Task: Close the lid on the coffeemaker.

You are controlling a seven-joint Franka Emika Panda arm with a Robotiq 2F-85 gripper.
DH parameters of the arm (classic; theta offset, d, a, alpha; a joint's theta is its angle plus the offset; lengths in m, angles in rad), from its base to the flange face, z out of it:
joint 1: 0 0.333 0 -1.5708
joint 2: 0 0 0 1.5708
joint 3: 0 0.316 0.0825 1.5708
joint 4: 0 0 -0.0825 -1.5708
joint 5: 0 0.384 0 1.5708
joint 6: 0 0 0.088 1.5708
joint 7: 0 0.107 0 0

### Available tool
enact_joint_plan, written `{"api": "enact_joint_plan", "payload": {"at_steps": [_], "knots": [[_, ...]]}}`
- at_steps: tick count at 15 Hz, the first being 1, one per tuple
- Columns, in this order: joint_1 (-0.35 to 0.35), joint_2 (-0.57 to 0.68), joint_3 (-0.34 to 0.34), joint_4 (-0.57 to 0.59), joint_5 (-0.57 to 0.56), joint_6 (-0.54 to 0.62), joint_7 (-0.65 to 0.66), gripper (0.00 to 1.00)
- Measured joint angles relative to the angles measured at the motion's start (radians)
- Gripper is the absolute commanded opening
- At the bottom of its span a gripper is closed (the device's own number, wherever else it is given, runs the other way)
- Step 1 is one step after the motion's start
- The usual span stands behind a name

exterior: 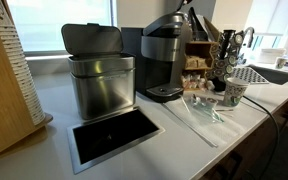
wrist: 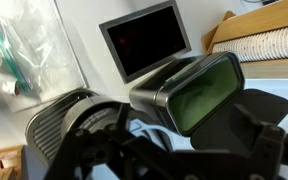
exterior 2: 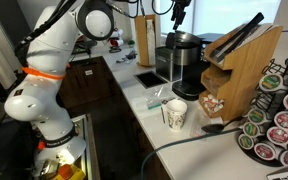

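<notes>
The coffeemaker's head has my gripper hanging crooked beside it, toward the open steel bin [wrist: 202, 98]. Next, I turn my gripper straight and move back over the coffeemaker's lid [exterior 2: 185, 40].
The coffeemaker [exterior: 164, 62] stands on the counter beside a steel bin and shows in both exterior views [exterior 2: 184, 65]. Its rounded dark grey lid [exterior: 164, 24] looks tilted up at the front, above the head. In the wrist view the coffeemaker's ribbed grey head [wrist: 69, 120] is at lower left. My gripper [exterior 2: 179, 14] hangs off to the side of the lid, toward the steel bin, apart from the lid, and reaches the top edge of an exterior view [exterior: 188, 8]. Its dark, blurred fingers [wrist: 174, 152] fill the bottom of the wrist view. They are fully open.
A steel bin [exterior: 102, 88] with its flat lid raised stands next to the coffeemaker. A black inset panel [exterior: 114, 135] lies in the counter. A paper cup [exterior 2: 174, 113], clear plastic bag [exterior: 199, 108], pod carousel [exterior 2: 279, 120], wooden holder [exterior 2: 239, 70] and sink [exterior: 271, 72] stand nearby.
</notes>
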Motion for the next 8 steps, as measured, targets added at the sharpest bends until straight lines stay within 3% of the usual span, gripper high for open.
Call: {"api": "enact_joint_plan", "payload": {"at_steps": [5, 8], "knots": [[-0.021, -0.089, 0.0, -0.175, 0.061, -0.002, 0.108, 1.0], [-0.032, -0.146, -0.003, -0.272, 0.076, 0.092, 0.097, 1.0]]}}
